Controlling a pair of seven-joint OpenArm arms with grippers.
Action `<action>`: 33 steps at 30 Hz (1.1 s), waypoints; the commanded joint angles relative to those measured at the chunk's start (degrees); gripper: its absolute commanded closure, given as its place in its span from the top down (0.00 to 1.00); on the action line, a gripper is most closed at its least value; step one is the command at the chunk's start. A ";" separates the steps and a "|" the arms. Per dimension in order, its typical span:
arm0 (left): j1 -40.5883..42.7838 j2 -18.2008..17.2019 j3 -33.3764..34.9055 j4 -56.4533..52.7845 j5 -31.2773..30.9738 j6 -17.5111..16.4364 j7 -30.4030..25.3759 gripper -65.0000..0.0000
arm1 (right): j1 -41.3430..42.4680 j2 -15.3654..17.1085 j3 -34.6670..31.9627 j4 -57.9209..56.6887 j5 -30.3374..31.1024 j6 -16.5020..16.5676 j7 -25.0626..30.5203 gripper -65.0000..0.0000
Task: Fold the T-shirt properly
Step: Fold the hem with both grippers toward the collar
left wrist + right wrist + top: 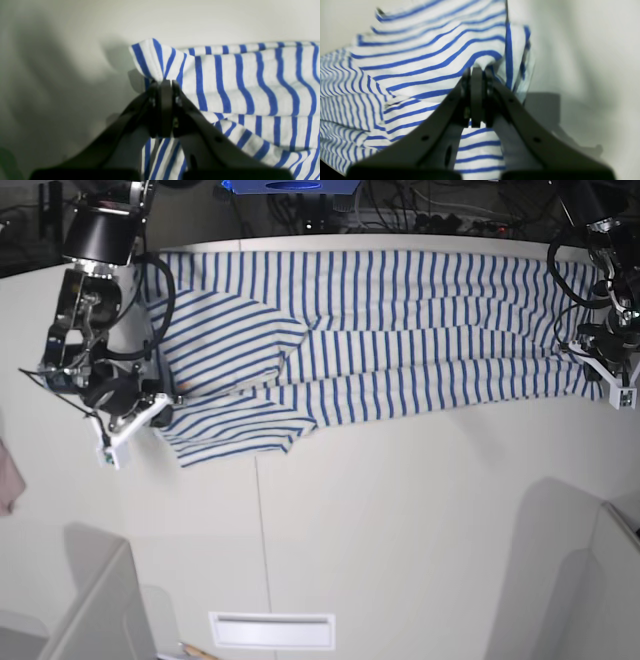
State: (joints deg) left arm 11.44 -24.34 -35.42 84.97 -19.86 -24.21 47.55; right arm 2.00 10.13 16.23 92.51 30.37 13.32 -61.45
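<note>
A flap of the T-shirt still sticks out beside my right gripper, so my right gripper should keep going over the lower layer (225, 370) and let go of the held end there.
The white T-shirt (380, 330) with narrow blue stripes lies stretched across the far part of the white table, folded lengthwise. My left gripper (163, 82) is shut on a bunched corner of the T-shirt (245, 82); in the base view it (603, 370) holds the shirt's right end. My right gripper (477, 71) is shut on a pinched fold of the T-shirt (420, 62); in the base view it (152, 408) holds the left end by the sleeve. A small orange mark (171, 396) shows at the table's front edge. The neck tags are hidden.
A pinkish cloth scrap (8, 473) lies at the table's left edge. A white slot plate (271, 630) sits near the front edge. Grey panels stand at the front left (95, 605) and front right (570, 580). Cables and a blue object (290, 186) lie behind the table.
</note>
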 commanded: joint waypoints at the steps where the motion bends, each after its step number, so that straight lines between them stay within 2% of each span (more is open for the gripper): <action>1: 0.12 -1.55 -0.67 1.05 -0.23 0.16 -0.82 0.00 | 0.68 0.46 1.05 1.07 -0.17 0.08 0.22 0.00; 13: 3.55 -1.46 -0.67 4.48 -0.23 0.16 -0.82 0.00 | -6.00 -0.33 1.40 2.30 -0.17 0.08 -0.75 0.00; 23: 3.81 -1.38 -0.23 2.90 -0.23 0.16 -1.09 0.00 | -6.35 -0.33 1.49 3.36 -0.17 0.08 -2.42 0.00; 25: 3.81 -1.38 -0.23 2.90 -0.23 0.16 -1.09 0.00 | -7.23 -0.77 1.57 6.17 -0.17 0.08 -1.98 0.29; 27: 3.81 -1.38 -0.23 2.99 -0.23 0.16 -1.09 0.00 | -7.58 -1.74 2.28 9.78 -0.17 0.08 -1.89 0.48; 28: 3.72 -1.38 -0.23 2.99 -0.23 0.16 -1.09 0.00 | -7.41 -2.09 2.72 11.09 -0.26 0.08 -1.98 0.53; 30: 3.63 -1.38 -0.23 2.99 -0.23 0.16 -1.09 0.00 | -4.77 -2.00 2.10 11.53 -0.44 0.08 -2.33 0.54; 33: 3.55 -1.46 -0.23 2.90 -0.23 0.16 -1.09 0.00 | 2.00 -1.82 0.34 3.89 -2.02 0.00 -2.07 0.54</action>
State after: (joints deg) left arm 15.35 -24.43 -35.22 87.09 -19.94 -24.21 47.40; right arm 3.79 7.88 16.53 95.22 28.21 13.39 -63.64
